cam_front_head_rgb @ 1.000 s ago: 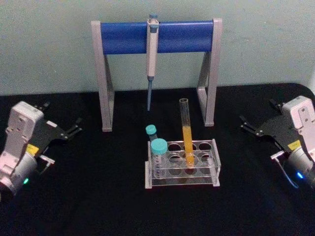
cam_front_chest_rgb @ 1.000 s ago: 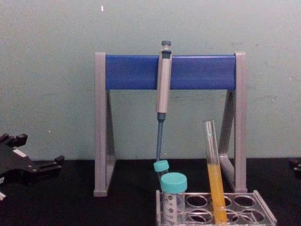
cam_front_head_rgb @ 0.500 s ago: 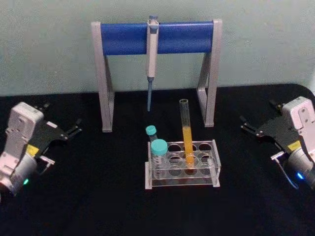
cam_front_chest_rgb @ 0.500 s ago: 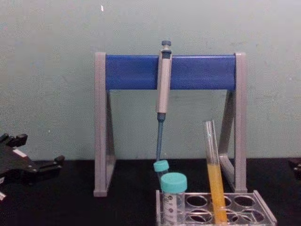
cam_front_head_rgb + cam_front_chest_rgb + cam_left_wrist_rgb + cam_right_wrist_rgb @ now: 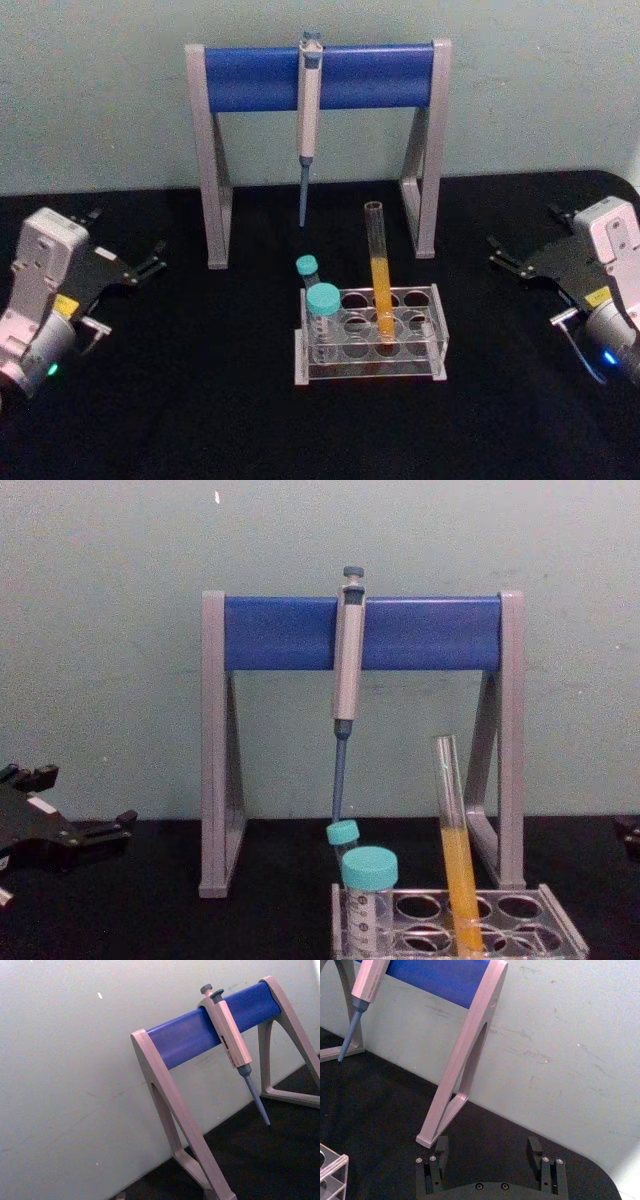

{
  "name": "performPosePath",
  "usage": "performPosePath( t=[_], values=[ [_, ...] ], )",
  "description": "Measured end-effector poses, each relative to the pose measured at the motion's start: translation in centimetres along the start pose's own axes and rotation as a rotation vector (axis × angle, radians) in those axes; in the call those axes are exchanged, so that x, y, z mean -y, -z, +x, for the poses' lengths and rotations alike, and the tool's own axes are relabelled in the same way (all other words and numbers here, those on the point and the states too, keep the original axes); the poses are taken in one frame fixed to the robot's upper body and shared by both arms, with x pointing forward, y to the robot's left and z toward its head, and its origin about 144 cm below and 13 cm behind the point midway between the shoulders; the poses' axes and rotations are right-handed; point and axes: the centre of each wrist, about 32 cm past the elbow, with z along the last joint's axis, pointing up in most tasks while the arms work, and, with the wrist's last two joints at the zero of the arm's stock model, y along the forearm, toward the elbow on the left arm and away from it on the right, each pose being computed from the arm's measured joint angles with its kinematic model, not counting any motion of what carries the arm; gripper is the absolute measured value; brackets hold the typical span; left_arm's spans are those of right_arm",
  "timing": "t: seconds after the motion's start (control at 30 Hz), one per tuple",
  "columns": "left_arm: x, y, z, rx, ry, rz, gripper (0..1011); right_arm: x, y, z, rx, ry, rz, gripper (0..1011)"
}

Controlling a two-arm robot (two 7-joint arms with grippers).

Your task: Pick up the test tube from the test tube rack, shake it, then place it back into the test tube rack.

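The test tube (image 5: 456,855) is leaning loosely in a wider rack hole (image 5: 470,906), so I expect it to slide out freely when I lift, and the rack will stay in place.
The test tube (image 5: 380,278), long and clear with orange-yellow liquid in its lower half, stands leaning slightly in a hole of the clear test tube rack (image 5: 436,312) at the table's centre. The chest view shows the test tube (image 5: 456,852) rising from the rack (image 5: 562,926). My left gripper (image 5: 125,240) rests open far to the left of the rack, with nothing between its fingers. My right gripper (image 5: 522,236) rests open far to the right, also holding nothing; in the right wrist view its fingers (image 5: 441,1149) stand wide apart.
Two teal-capped tubes (image 5: 321,303) sit in the rack's left end. Behind the rack stands a tall grey stand with a blue crossbar (image 5: 320,75), and a pipette (image 5: 307,110) hangs from it. The black tabletop (image 5: 200,400) spreads between the rack and each gripper.
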Motion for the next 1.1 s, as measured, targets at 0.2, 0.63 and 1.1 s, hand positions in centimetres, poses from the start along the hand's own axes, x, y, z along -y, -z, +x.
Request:
performPosePath(
  t=[0.2,0.63,1.1],
  values=[
    [0.00,0.00,0.00,0.000,0.000,0.000,1001,0.00,0.00,0.00,0.000,0.000,0.000,1000],
    [0.00,0.00,0.00,0.000,0.000,0.000,1001,0.00,0.00,0.00,0.000,0.000,0.000,1000],
    [0.00,0.00,0.00,0.000,0.000,0.000,1002,0.00,0.00,0.00,0.000,0.000,0.000,1000]
  ],
)
